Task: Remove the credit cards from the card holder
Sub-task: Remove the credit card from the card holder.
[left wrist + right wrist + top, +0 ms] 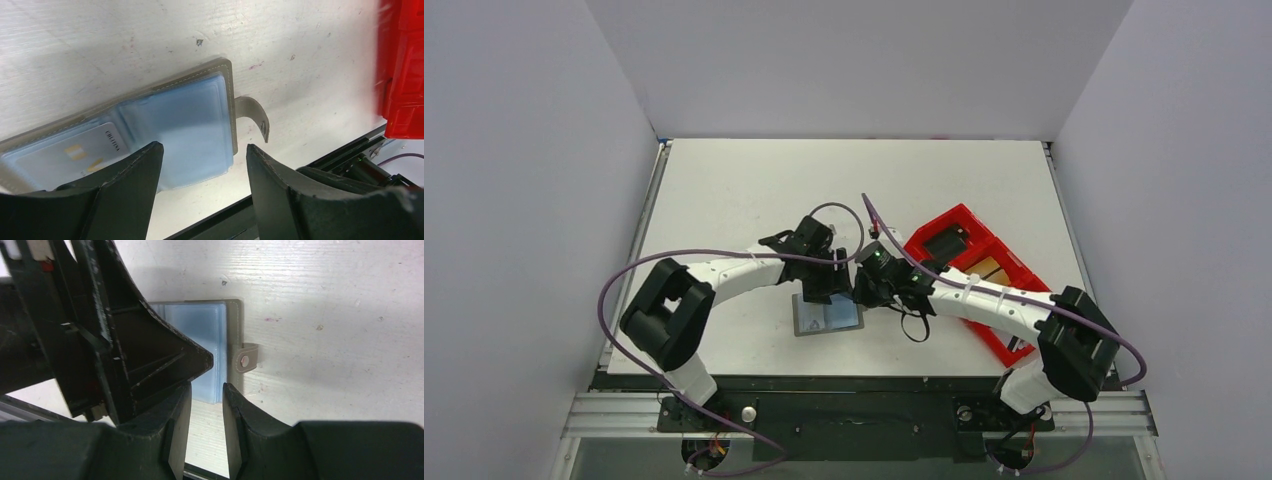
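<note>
The robot's left gripper is hovering over the pocket (848, 315) beside the tab, so it should move across to the pocket with the pale credit card (811, 319).
The card holder (827, 316) lies open on the table near the front edge, blue-grey pockets up (175, 125), its tab (255, 117) sticking out to the right. One pale credit card (75, 152) with gold lettering shows inside the left pocket. A yellow-orange card (987, 268) lies in the red tray. My left gripper (205, 150) hovers open over the right pocket's near edge, nothing between its fingers. My right gripper (206, 387) is just beside it at the holder's near right corner (200, 330), jaws a narrow gap apart and holding nothing.
The long red tray (1014, 275) stands to the right of the holder, with a black block (944, 243) in its far compartment. The table's front edge and black rail (280, 190) run right below the holder. Both wrists crowd together above the holder.
</note>
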`<state>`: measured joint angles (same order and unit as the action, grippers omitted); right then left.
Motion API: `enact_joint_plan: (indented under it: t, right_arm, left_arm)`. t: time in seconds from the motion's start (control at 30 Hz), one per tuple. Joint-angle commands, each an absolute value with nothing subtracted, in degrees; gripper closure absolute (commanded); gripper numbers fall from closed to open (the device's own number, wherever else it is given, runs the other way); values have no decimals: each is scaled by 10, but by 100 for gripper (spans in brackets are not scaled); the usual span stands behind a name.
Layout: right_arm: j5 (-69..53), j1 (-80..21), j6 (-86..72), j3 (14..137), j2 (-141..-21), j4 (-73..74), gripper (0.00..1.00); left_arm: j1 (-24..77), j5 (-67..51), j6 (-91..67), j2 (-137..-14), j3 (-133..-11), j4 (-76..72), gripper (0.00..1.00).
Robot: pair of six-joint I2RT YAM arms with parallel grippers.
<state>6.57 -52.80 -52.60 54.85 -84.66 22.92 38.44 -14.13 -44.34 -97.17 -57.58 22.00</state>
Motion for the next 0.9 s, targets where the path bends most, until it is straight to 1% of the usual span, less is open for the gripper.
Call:
enact_joint_plan:
  t: [0.0,0.33,0.47,0.53,0.63,0.67,0.7,0.8,0.87]
  right_arm:
    - [66,-546,-514,596,-873,221,74]
    - [15,-559,-509,642,-947,190,74]
    - [-14,-560,-508,662,-979,179,74]
    - [-19,-559,-507,671,-991,179,75]
    - [-20,-559,-509,677,-1001,180,76]
    - [-18,-559,-509,678,-1001,182,76]
    - [-13,-558,-509,678,-1001,188,77]
    - [-5,-551,-511,663,-993,191,78]
    - [-2,-547,-511,650,-982,194,79]
  left_arm:
    - [369,-131,-432,-923,-583,226,40]
    - [317,-102,-405,-860,-543,273,40]
    - [289,-88,-393,-833,-513,286,42]
    - [283,-92,-389,-826,-503,284,46]
    - [282,-93,-388,-825,-498,285,57]
    - [282,-93,-389,-824,-495,284,59]
    - [282,-93,-390,-825,-495,281,65]
    - [283,-99,-390,-835,-494,275,74]
    - [287,-105,-390,-843,-496,265,79]
